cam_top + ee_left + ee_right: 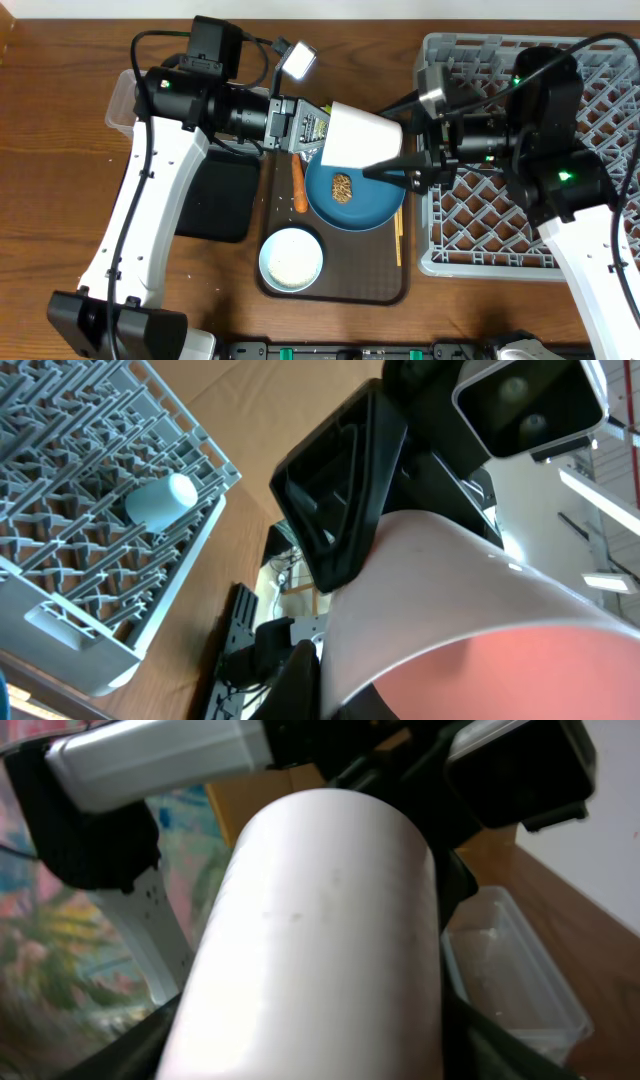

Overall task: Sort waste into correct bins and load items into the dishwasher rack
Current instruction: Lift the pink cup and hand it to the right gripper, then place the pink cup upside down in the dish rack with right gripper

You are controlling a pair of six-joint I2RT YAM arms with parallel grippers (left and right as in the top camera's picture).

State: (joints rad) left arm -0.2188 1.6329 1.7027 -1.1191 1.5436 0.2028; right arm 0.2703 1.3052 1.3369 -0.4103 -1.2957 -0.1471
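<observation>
My left gripper is holding the pink cup's rim (335,133), and the grey rack (490,215) lies beyond that gripper. Next, my left gripper opens and lets my right gripper load the cup into the rack.
The pink cup (362,135) hangs on its side above the dark-blue plate (365,212). My left gripper (318,128) is shut on its rim, and its pink inside shows in the left wrist view (520,670). My right gripper (398,165) is closed around the cup's body (320,940), with a finger against each side. A brown food lump (342,187) lies on the plate, and an orange carrot stick (299,186) lies beside it. A white bowl (291,258) holds rice. Chopsticks (398,236) lie right of the plate. The light-blue cup (160,500) lies in the grey rack (600,215). The wrappers are partly in view behind my left gripper and the cup.
The plate, bowl and chopsticks sit on a dark brown serving tray (340,292). A black tray (222,200) lies left of it under my left arm. A clear tub (120,100) stands at the far left and also shows in the right wrist view (510,970).
</observation>
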